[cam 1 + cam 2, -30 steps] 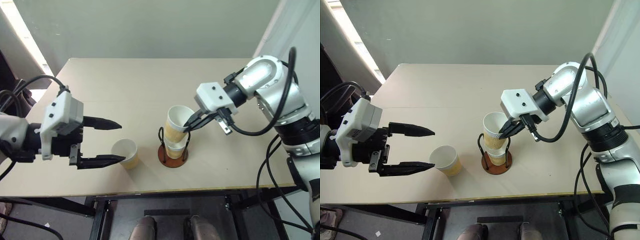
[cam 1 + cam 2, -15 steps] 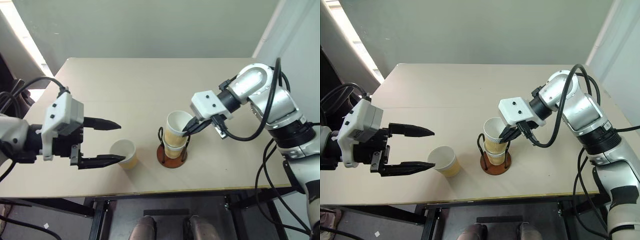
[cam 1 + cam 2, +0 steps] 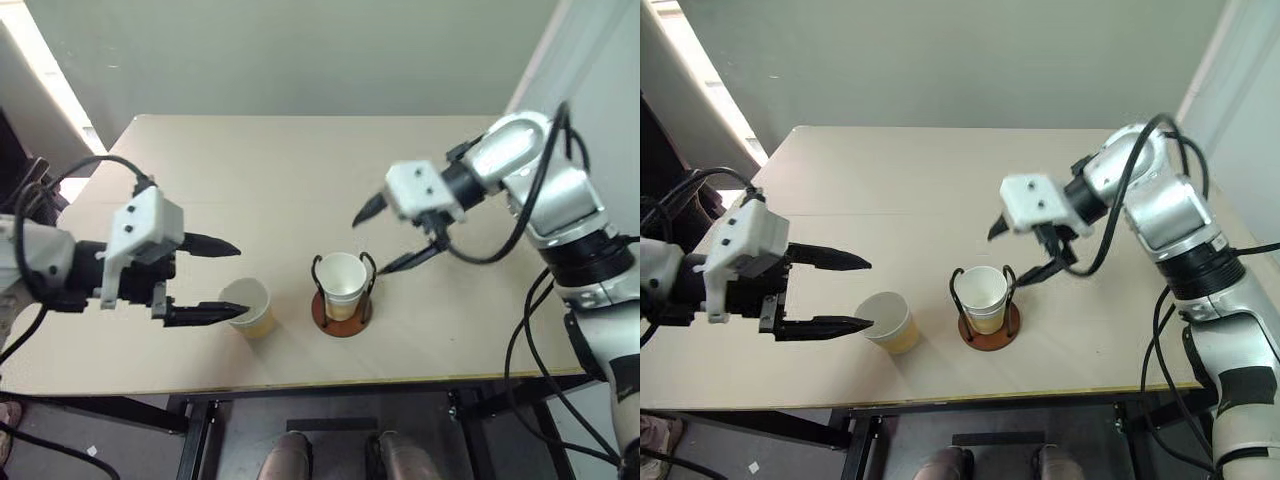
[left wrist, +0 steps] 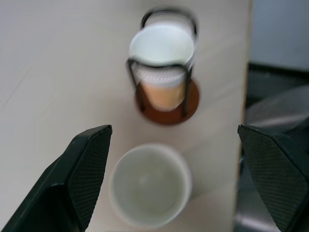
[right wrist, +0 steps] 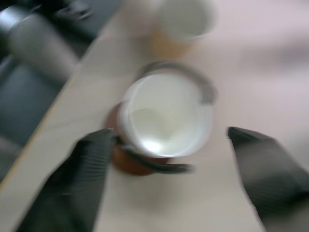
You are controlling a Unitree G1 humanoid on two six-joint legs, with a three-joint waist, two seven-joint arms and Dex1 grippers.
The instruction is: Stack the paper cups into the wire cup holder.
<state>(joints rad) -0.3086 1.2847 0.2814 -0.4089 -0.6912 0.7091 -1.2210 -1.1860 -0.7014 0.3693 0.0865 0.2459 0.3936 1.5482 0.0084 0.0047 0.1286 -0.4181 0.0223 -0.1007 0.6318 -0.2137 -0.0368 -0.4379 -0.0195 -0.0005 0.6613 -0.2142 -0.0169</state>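
Note:
My gripper will lower the loose paper cup (image 3: 249, 308), and the cup will sink in almost to its rim, because the nested rims in the holder (image 3: 342, 290) are close together.
The wire cup holder (image 3: 322, 316) stands near the table's front edge, with nested paper cups (image 3: 342, 279) upright between its black loops; the stack also shows in the left wrist view (image 4: 163, 46) and the right wrist view (image 5: 164, 113). My right gripper (image 3: 368, 246) hangs open just above and to the right of the stack, touching nothing. A third paper cup (image 3: 250, 307) stands upright on the table left of the holder. My left gripper (image 3: 241, 280) is open, its fingers (image 4: 87, 166) still short of this cup (image 4: 150, 186), the tips higher than its rim.
The beige table (image 3: 250, 170) stretches bare behind the cups. Its front edge (image 3: 330, 382) runs close below the holder and the loose cup. A wall stands behind the table.
My right gripper has opened and let go of the cup, which has dropped down into the holder onto the cup below. The right gripper has lifted off. My left gripper has edged toward the loose cup.

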